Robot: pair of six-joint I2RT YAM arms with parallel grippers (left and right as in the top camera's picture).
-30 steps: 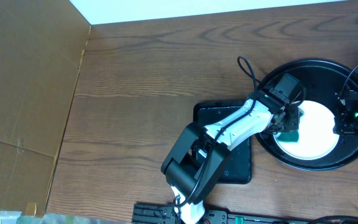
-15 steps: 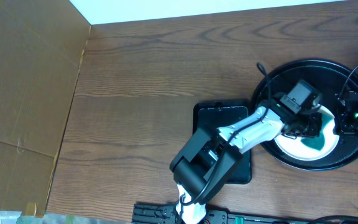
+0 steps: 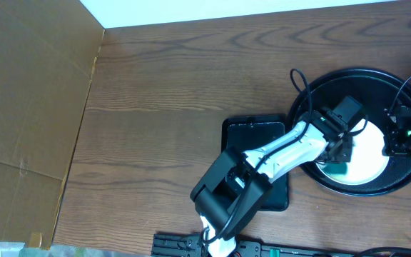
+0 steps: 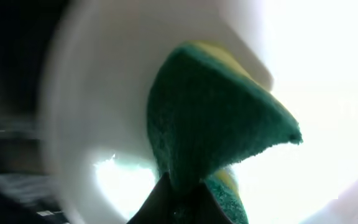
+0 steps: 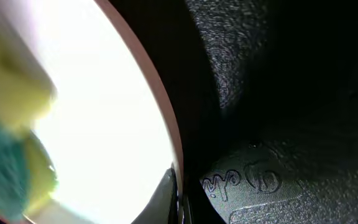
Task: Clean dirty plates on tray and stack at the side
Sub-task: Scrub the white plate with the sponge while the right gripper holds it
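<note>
The sponge is close to the plate's rim (image 3: 322, 172) by the black pad, so next my left gripper wipes the sponge back toward the part of the plate's rim my right gripper pinches (image 3: 384, 155).
One white plate (image 3: 371, 151) lies in the round black tray (image 3: 359, 77) at the right; no other plates show. My left gripper (image 3: 340, 158) is shut on a green and yellow sponge (image 3: 337, 169) and presses it on the plate's lower left part. In the left wrist view the sponge (image 4: 216, 124) covers the white plate (image 4: 98, 99) above the jaws (image 4: 188, 202). My right gripper (image 3: 397, 140) is at the plate's right rim. In the right wrist view its fingers (image 5: 176, 196) pinch the rim of the plate (image 5: 104, 106), with the sponge (image 5: 8, 149) at the left.
A black rectangular pad (image 3: 275, 194) lies under the left arm, left of the tray. Brown cardboard (image 3: 27, 107) covers the table's left side. The tray's black textured floor (image 5: 278, 124) lies right of the plate. Cables run over the tray's top edge.
My left gripper swept the sponge rightward across the plate, then back to its lower left part. The right gripper and the plate stayed in place.
</note>
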